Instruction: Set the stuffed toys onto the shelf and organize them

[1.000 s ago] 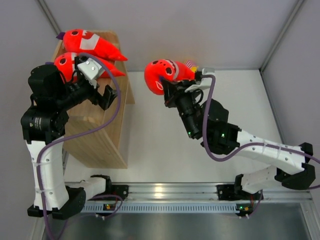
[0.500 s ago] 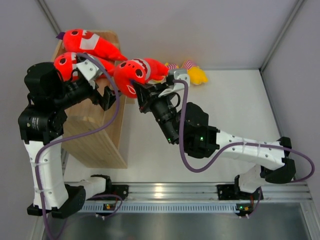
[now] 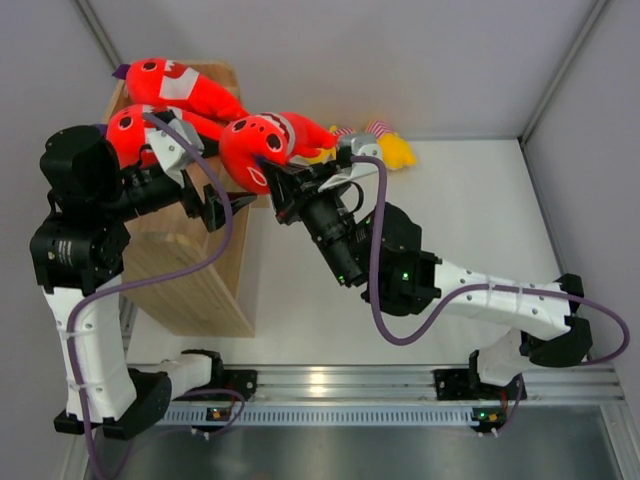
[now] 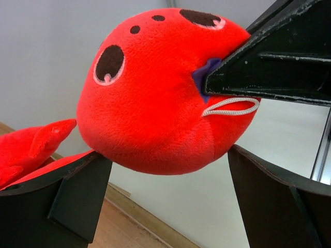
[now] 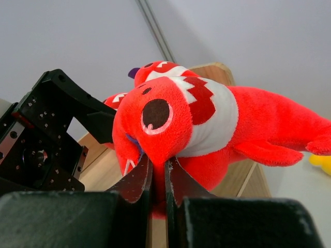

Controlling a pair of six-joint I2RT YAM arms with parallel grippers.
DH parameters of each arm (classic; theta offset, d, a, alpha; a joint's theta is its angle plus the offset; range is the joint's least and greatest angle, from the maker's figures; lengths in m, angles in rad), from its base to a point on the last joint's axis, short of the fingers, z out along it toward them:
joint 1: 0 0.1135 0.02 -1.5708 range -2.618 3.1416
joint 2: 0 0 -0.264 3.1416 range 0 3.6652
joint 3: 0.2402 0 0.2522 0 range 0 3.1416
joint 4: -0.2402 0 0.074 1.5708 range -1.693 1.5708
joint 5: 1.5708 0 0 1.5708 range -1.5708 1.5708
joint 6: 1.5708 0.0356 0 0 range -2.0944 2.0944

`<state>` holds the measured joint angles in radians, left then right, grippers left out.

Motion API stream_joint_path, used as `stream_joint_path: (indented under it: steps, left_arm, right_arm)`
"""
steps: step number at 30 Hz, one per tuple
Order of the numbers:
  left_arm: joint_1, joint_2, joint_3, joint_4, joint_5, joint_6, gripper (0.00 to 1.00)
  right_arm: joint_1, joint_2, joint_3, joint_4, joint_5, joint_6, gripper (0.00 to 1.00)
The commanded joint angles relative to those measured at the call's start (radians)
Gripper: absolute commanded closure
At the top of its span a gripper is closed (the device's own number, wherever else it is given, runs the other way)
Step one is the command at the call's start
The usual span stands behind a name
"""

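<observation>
The red shark's head (image 3: 243, 150) sits pinched in my right gripper, the shark's tail free, so my left gripper should take the head and my right gripper the tail (image 3: 324, 138).
My right gripper (image 3: 272, 182) is shut on a red plush shark (image 3: 262, 142) and holds it in the air at the right edge of the wooden shelf (image 3: 190, 280). In the right wrist view its fingers (image 5: 138, 178) pinch the shark's head (image 5: 170, 121). My left gripper (image 3: 216, 202) is open just left of it. In the left wrist view the shark's head (image 4: 155, 93) hangs between and above my open left fingers (image 4: 77, 191). Two more red sharks (image 3: 180, 88) (image 3: 135, 130) lie on the shelf top. Two yellow striped toys (image 3: 385, 145) lie on the table behind.
The shelf stands at the left of the white table (image 3: 470, 200), close to the grey back wall (image 3: 400, 50). The left arm's body (image 3: 85, 230) overhangs the shelf. A metal rail (image 3: 340, 385) runs along the near edge.
My right arm has swung the shark leftward from mid-table to the shelf's right edge, uncovering the yellow toys. My left gripper has stayed open, shifting slightly toward the shark.
</observation>
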<state>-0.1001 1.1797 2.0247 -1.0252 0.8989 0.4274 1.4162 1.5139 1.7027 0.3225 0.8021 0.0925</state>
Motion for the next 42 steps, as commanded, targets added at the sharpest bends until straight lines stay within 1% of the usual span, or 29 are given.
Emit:
stream_joint_path:
  steps: [1,3,4,6,7,8,9,10,11,12,14,15,16,17,18,19,21,22,23,24,25,27,28,29,32,36,38,39,42]
  left_arm:
    - [-0.006,0.014,0.043,0.027,0.040,-0.056,0.01]
    - [-0.006,0.032,0.055,0.083,-0.030,-0.142,0.03]
    - [-0.006,0.034,0.051,0.099,-0.050,-0.157,0.11]
    - [-0.006,0.040,0.048,0.122,-0.069,-0.177,0.38]
    - [-0.006,0.041,0.045,0.120,-0.068,-0.180,0.58]
    - [-0.006,0.040,0.040,0.120,-0.064,-0.174,0.73]
    - [-0.006,0.038,0.034,0.126,-0.060,-0.176,0.94]
    - [-0.006,0.028,0.026,0.137,-0.070,-0.188,1.00]
    - [-0.006,0.023,0.014,0.143,-0.072,-0.196,1.00]
    - [-0.006,0.015,0.009,0.145,-0.071,-0.188,1.00]
    - [-0.006,-0.014,-0.009,0.145,-0.066,-0.168,1.00]
    - [-0.006,-0.028,-0.017,0.145,-0.060,-0.162,1.00]
    - [-0.006,-0.041,-0.024,0.145,-0.033,-0.159,1.00]
    - [-0.006,-0.046,-0.026,0.145,-0.020,-0.162,1.00]
    - [-0.006,-0.052,-0.029,0.146,-0.005,-0.168,1.00]
    - [-0.006,-0.057,-0.034,0.146,0.024,-0.173,1.00]
    - [-0.006,-0.064,-0.040,0.145,0.047,-0.177,1.00]
    - [-0.006,-0.066,-0.046,0.146,0.058,-0.183,1.00]
    - [-0.006,-0.065,-0.049,0.146,0.070,-0.199,1.00]
    - [-0.006,-0.060,-0.052,0.146,0.107,-0.210,1.00]
    - [-0.006,-0.058,-0.061,0.146,0.129,-0.223,1.00]
    - [-0.006,-0.063,-0.073,0.146,0.168,-0.249,1.00]
    - [-0.006,-0.068,-0.087,0.148,0.169,-0.254,1.00]
    - [-0.006,-0.075,-0.095,0.146,0.164,-0.248,1.00]
    - [-0.006,-0.101,-0.115,0.146,0.144,-0.236,1.00]
    - [-0.006,-0.115,-0.127,0.148,0.164,-0.254,1.00]
    - [-0.004,-0.126,-0.135,0.146,0.163,-0.254,1.00]
    - [-0.004,-0.130,-0.135,0.146,0.158,-0.251,1.00]
    - [-0.004,-0.143,-0.141,0.148,0.156,-0.251,1.00]
  right_arm:
    - [0.020,0.006,0.046,0.036,-0.058,0.035,1.00]
    - [0.023,0.020,0.058,0.007,-0.075,0.052,1.00]
    - [0.026,0.028,0.066,0.003,-0.080,0.053,1.00]
    - [0.029,0.026,0.066,-0.013,-0.104,0.062,1.00]
    - [0.030,0.017,0.061,-0.019,-0.112,0.064,1.00]
    - [0.030,0.008,0.058,-0.023,-0.141,0.067,1.00]
    - [0.029,0.002,0.049,-0.040,-0.158,0.067,1.00]
    - [0.029,-0.020,0.043,-0.051,-0.185,0.062,1.00]
    - [0.027,-0.035,0.037,-0.066,-0.246,0.052,0.99]
    - [0.027,-0.049,0.026,-0.120,-0.277,0.037,0.91]
    - [0.023,-0.110,0.018,-0.193,-0.369,-0.057,0.73]
    - [0.024,-0.135,0.009,-0.224,-0.385,-0.083,0.51]
    - [0.023,-0.188,0.000,-0.308,-0.403,-0.173,0.38]
    - [0.023,-0.216,0.000,-0.362,-0.406,-0.219,0.27]
    - [0.023,-0.242,0.003,-0.408,-0.402,-0.259,0.07]
    - [0.021,-0.289,0.006,-0.515,-0.396,-0.346,0.01]
    - [0.018,-0.342,-0.011,-0.606,-0.386,-0.449,0.01]
    - [0.018,-0.383,-0.018,-0.641,-0.380,-0.577,0.01]
    - [0.020,-0.399,-0.026,-0.708,-0.347,-0.641,0.01]
    - [0.020,-0.411,-0.044,-0.733,-0.318,-0.707,0.01]
    - [0.018,-0.429,-0.058,-0.750,-0.293,-0.846,0.01]
    - [0.015,-0.457,-0.137,-0.735,-0.227,-0.991,0.01]
    - [0.013,-0.458,-0.156,-0.737,-0.221,-1.113,0.01]
    - [0.012,-0.454,-0.170,-0.743,-0.228,-1.160,0.01]
    - [-0.014,-0.413,-0.152,-0.755,-0.294,-1.221,0.01]
    - [-0.117,-0.341,-0.120,-0.711,-0.365,-1.277,0.01]
    - [-0.151,-0.313,-0.107,-0.715,-0.440,-1.304,0.01]
    - [-0.195,-0.299,-0.095,-0.720,-0.473,-1.307,0.00]
    - [-0.267,-0.245,-0.100,-0.657,-0.538,-1.318,0.01]
